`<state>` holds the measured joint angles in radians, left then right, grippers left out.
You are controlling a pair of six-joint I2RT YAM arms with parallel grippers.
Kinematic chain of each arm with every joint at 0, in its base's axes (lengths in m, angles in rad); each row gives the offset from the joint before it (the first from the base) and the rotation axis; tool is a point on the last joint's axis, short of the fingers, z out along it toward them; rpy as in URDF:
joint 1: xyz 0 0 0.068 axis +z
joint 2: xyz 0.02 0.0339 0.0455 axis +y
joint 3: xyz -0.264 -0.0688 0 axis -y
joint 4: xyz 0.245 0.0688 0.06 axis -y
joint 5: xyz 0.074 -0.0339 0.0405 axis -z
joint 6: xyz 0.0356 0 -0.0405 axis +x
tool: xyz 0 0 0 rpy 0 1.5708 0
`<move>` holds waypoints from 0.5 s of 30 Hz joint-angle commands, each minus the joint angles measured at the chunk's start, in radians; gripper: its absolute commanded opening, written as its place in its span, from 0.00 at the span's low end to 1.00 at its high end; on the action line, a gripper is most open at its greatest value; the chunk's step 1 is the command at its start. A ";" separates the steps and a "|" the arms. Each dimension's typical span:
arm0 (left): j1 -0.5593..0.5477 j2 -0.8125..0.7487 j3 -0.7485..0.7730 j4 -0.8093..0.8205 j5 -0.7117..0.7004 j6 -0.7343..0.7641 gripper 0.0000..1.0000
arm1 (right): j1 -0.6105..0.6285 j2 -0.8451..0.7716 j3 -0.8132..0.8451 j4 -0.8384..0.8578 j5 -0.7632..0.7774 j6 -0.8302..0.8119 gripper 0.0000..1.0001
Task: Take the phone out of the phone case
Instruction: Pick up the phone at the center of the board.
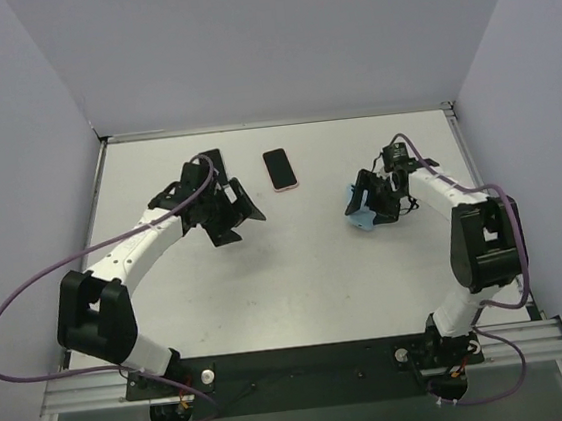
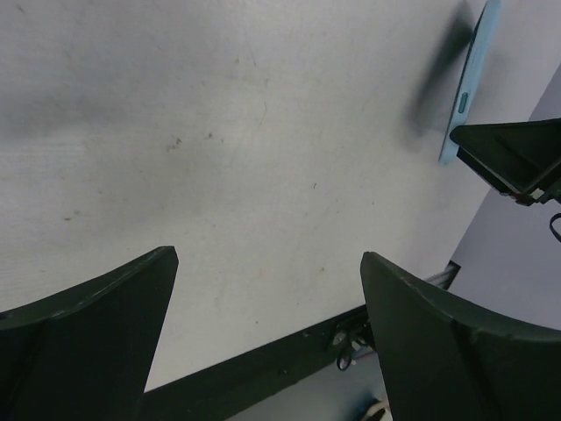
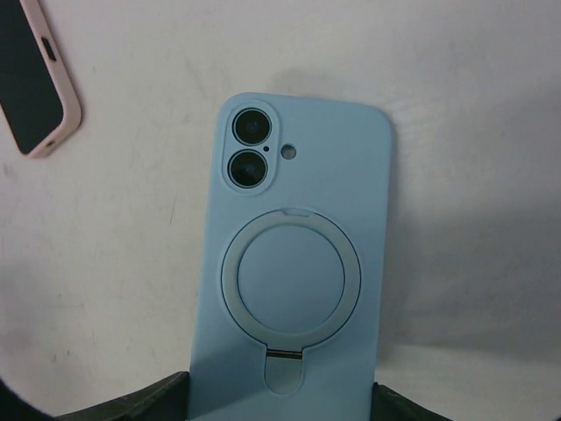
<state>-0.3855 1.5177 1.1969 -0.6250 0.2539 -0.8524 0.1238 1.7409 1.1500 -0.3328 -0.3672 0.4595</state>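
Observation:
The robot's right gripper is holding the phone case with its back (image 3: 291, 279) up, so next the left gripper takes the case (image 1: 360, 219) before the right gripper grips it screen up.
My right gripper (image 1: 371, 207) is shut on the lower end of a light blue phone case (image 1: 362, 214) and holds it off the right side of the table. In the right wrist view the case's back (image 3: 294, 263) faces me, with a ring stand and two dark camera lenses in its cut-out; my gripper (image 3: 280, 396) clamps its sides. The screen side is hidden. My left gripper (image 1: 239, 221) is open and empty, left of centre. In the left wrist view (image 2: 267, 256) it sees the case edge-on (image 2: 469, 83) at the top right.
A phone in a pink case (image 1: 279, 168) lies screen-up at the back centre and also shows in the right wrist view (image 3: 31, 83). A dark flat object (image 1: 213, 161) lies behind the left arm. Grey walls enclose the white table (image 1: 298, 279).

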 commanded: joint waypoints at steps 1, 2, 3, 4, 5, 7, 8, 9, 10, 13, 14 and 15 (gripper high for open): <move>-0.033 0.031 -0.092 0.249 0.205 -0.151 0.97 | 0.051 -0.145 -0.145 0.069 -0.091 0.064 0.00; -0.047 0.051 -0.083 0.257 0.215 -0.146 0.97 | 0.069 -0.185 -0.168 0.071 -0.093 0.065 0.00; -0.055 0.091 -0.080 0.266 0.247 -0.143 0.97 | 0.079 -0.205 -0.189 0.074 -0.093 0.073 0.00; -0.065 0.108 -0.077 0.280 0.263 -0.142 0.97 | 0.086 -0.246 -0.238 0.078 -0.099 0.074 0.00; -0.087 0.125 -0.074 0.307 0.284 -0.155 0.97 | 0.099 -0.263 -0.257 0.090 -0.113 0.076 0.00; -0.114 0.165 -0.077 0.355 0.303 -0.183 0.97 | 0.109 -0.315 -0.315 0.100 -0.131 0.082 0.00; -0.143 0.177 -0.071 0.390 0.308 -0.191 0.97 | 0.118 -0.332 -0.337 0.118 -0.162 0.080 0.00; -0.157 0.205 -0.066 0.406 0.309 -0.197 0.97 | 0.125 -0.348 -0.352 0.124 -0.174 0.071 0.00; -0.167 0.222 -0.062 0.416 0.314 -0.200 0.97 | 0.131 -0.374 -0.366 0.127 -0.185 0.062 0.00; -0.210 0.288 -0.039 0.502 0.389 -0.191 0.97 | 0.155 -0.409 -0.414 0.129 -0.216 0.033 0.00; -0.220 0.301 -0.034 0.540 0.412 -0.191 0.97 | 0.161 -0.417 -0.433 0.126 -0.219 0.028 0.00; -0.239 0.329 -0.016 0.544 0.410 -0.192 0.97 | 0.175 -0.426 -0.444 0.127 -0.219 0.025 0.00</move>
<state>-0.5789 1.7840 1.1149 -0.2436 0.5640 -1.0214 0.2672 1.3762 0.7399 -0.2417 -0.5156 0.5144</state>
